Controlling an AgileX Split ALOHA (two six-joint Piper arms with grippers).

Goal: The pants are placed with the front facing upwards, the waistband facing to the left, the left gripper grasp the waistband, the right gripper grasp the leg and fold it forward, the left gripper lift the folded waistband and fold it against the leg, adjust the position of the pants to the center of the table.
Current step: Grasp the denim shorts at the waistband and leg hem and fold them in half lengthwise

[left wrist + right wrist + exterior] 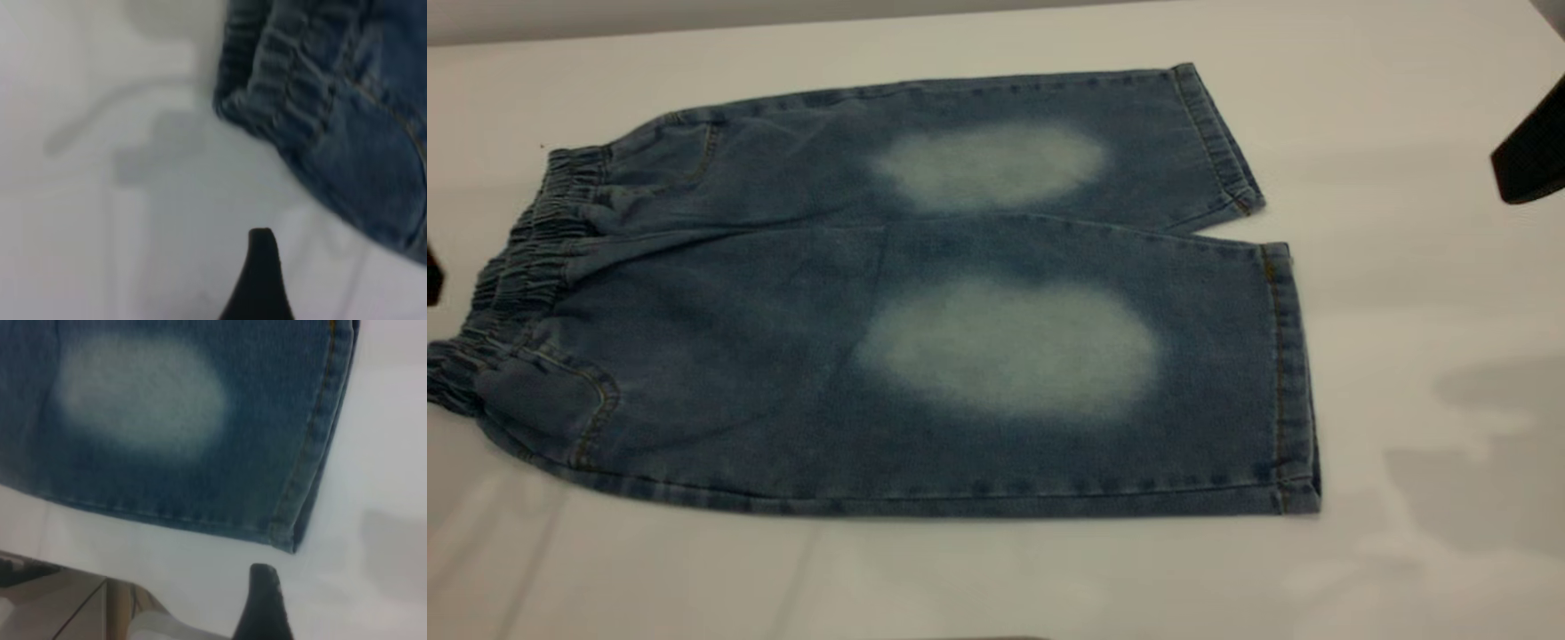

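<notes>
The gathered edge has tight puckers (557,204) running along it, so the waistband (514,270) will stay drawn in and ruffled when I fold the pants over.
The blue denim pants (800,293) lie flat on the white table (1405,293), front up, with a pale oval on each leg. The gathered waistband (516,267) points left; the leg hems (1285,373) point right. My left gripper (431,276) shows only as a dark sliver at the left edge, just off the waistband. In the left wrist view its one visible fingertip (261,267) hovers over bare table near the waistband (293,87). My right gripper (1529,156) hangs at the right edge, apart from the hems. Its fingertip (263,600) sits beside a leg's hem corner (287,533). Both stand open and empty.
The table's far edge (960,22) runs close behind the pants. In the right wrist view a table edge and floor (60,600) show beyond the leg's side seam. White tabletop (1449,533) stretches right of the hems and in front of the pants.
</notes>
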